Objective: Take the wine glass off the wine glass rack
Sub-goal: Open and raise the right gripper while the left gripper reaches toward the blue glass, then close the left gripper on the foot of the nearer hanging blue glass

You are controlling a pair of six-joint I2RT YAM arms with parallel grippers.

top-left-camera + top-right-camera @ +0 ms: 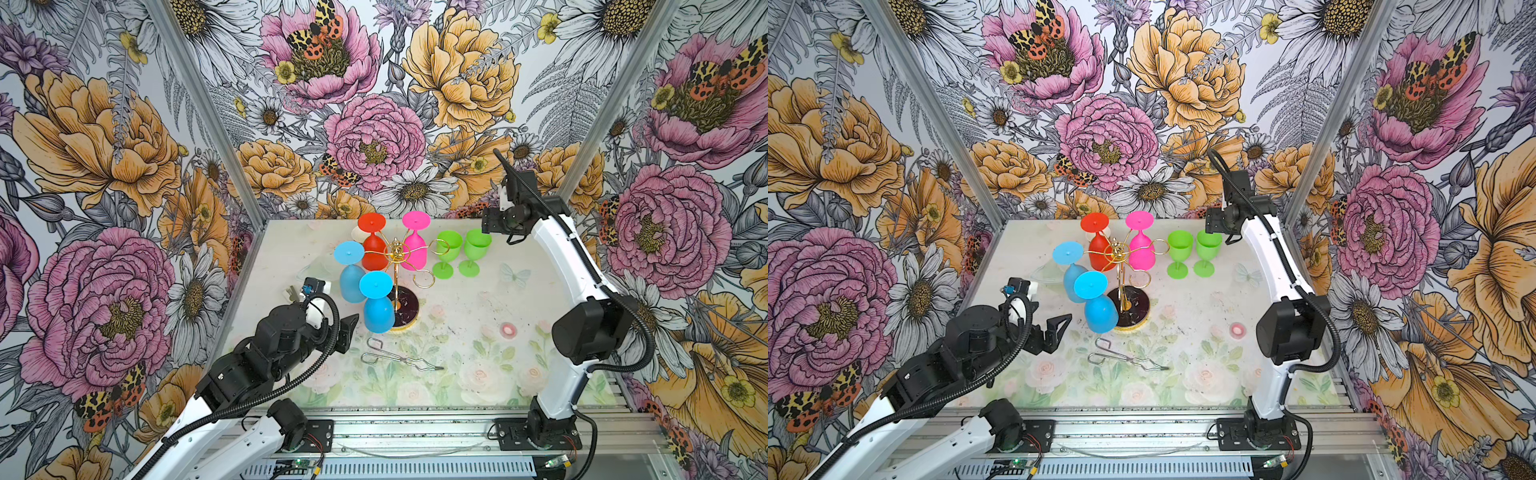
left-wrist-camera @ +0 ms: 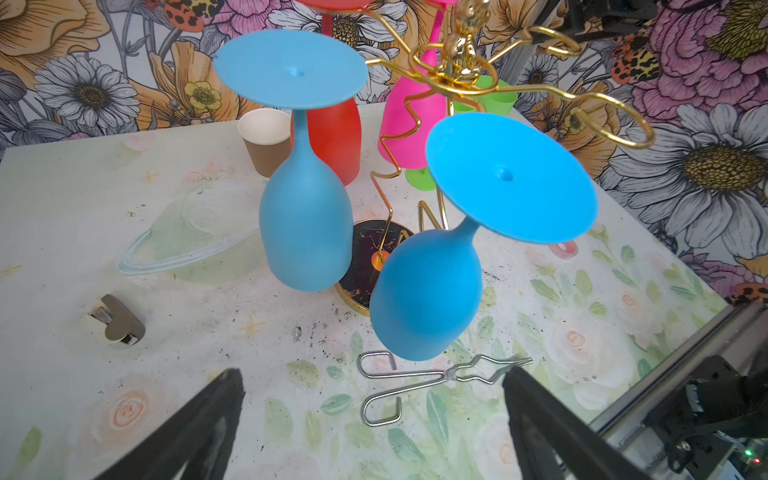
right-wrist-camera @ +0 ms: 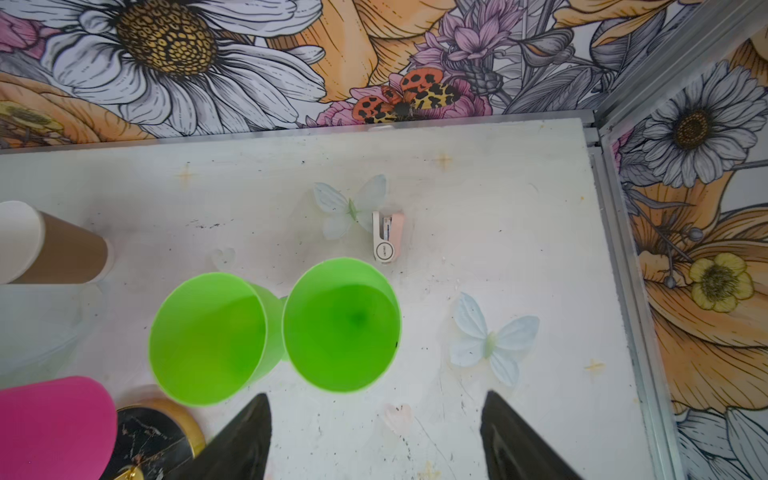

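Note:
I should take the near blue glass (image 1: pixel 378 314) by the edge of its foot (image 1: pixel 363 284) with my left gripper, since it hangs across the rack from my right gripper.
The gold wine glass rack (image 1: pixel 398 252) stands mid-table on its round black base (image 3: pixel 153 432). Upside down on its loops hang a red wine glass (image 1: pixel 374 251), a pink one (image 1: pixel 415 249) and two blue ones, the far one (image 1: pixel 351 276) and the near one (image 2: pixel 428 291). Two green glasses (image 3: pixel 208 336) (image 3: pixel 340 324) stand upright on the table right of the rack. My left gripper (image 2: pixel 372 374) is open and empty, just left of the near blue glass. Raised over the right green glass, my right gripper (image 3: pixel 376 399) is open and holds nothing.
Steel wire tongs (image 1: pixel 399 358) lie in front of the rack. A paper cup (image 2: pixel 266 141) stands behind it, and a clear lid (image 2: pixel 187 249) and a small grey-brown plug (image 2: pixel 116 322) lie at the left. A small stapler (image 3: pixel 386 237) lies far right. Walls close three sides.

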